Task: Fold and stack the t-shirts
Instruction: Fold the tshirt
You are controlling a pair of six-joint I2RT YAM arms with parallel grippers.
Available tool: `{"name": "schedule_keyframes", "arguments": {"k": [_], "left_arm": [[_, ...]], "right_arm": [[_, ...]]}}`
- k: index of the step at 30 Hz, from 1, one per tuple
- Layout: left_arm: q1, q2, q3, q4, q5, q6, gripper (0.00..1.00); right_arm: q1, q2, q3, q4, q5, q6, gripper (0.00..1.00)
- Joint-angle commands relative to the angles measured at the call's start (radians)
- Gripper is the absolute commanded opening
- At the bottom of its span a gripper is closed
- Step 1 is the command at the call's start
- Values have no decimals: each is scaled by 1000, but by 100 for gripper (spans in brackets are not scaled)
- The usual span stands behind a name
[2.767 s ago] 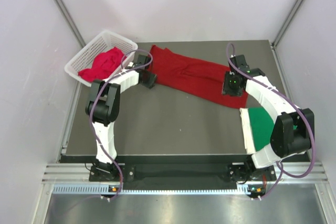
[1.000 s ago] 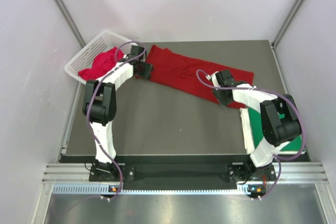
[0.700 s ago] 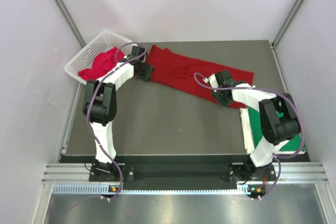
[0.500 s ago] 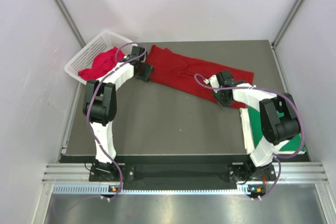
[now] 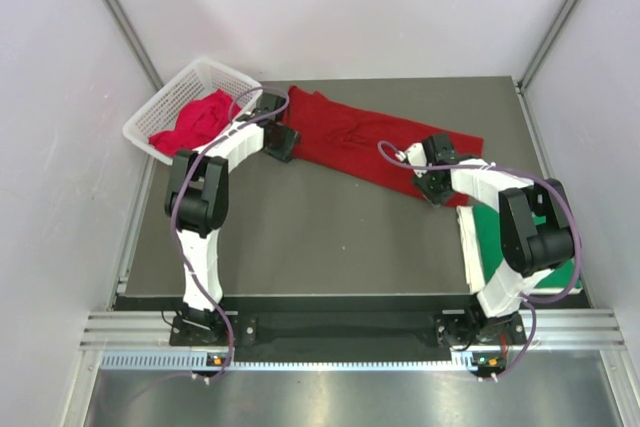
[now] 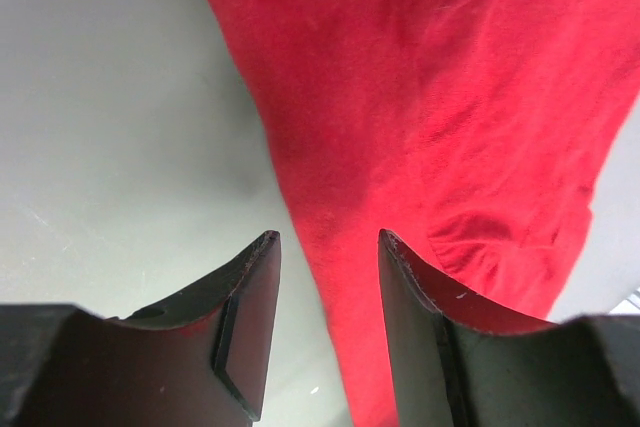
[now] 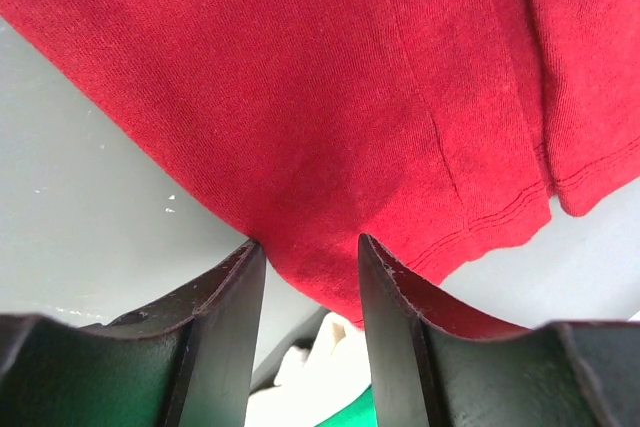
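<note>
The dark red t-shirt lies at a slant toward the green t-shirt, so my left gripper should take hold of the basket end while my right gripper pulls the hem toward me.
A dark red t-shirt lies spread slantwise across the far half of the table. My left gripper is at its left edge, and in the left wrist view the gripper is open, with the shirt's edge running between the jaws. My right gripper is at the shirt's near right edge. In the right wrist view that gripper is open around the hem. A folded green t-shirt lies at the right, partly under my right arm. A pinkish red shirt is bunched in the basket.
The white lattice basket stands at the far left corner. The dark table has a raised frame along its edges and grey walls close on both sides. White and green cloth shows just below the right jaws.
My right gripper has come from on top of the shirt to its near right edge. My left gripper has shifted slightly right and nearer along the shirt's left edge.
</note>
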Motion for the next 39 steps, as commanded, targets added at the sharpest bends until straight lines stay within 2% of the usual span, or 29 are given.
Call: {"name": "schedule_keyframes", "arguments": {"k": [1,16,19,20,21,22,24,32,39], "left_arm": [[-4,5,2,-10,-31,-23,49],[-11,79,-1,-1,-68,9,41],[-11,90,4,12,-79,23,33],[-13,91,4,23,-83,28,31],[-11,96,11,25,-83,34,20],[-11,99,17,25,-85,43,14],[-13,105,37,28,-79,52,0],[-25,136,149,59,-132,140,0],[-25,190,232,71,-155,227,0]], "right_arm": [[-9,-2,-18,1,-29,-30,43],[-6,-4,-51,27,-22,-41,30],[-4,-8,-56,25,-32,-41,17],[-4,-13,-59,24,-35,-43,9],[0,-19,-59,22,-35,-43,5],[2,-22,-59,19,-37,-41,0],[8,-36,-50,-1,-49,-27,0],[76,-70,-13,-100,-35,68,0],[198,10,44,-188,-87,180,0]]}}
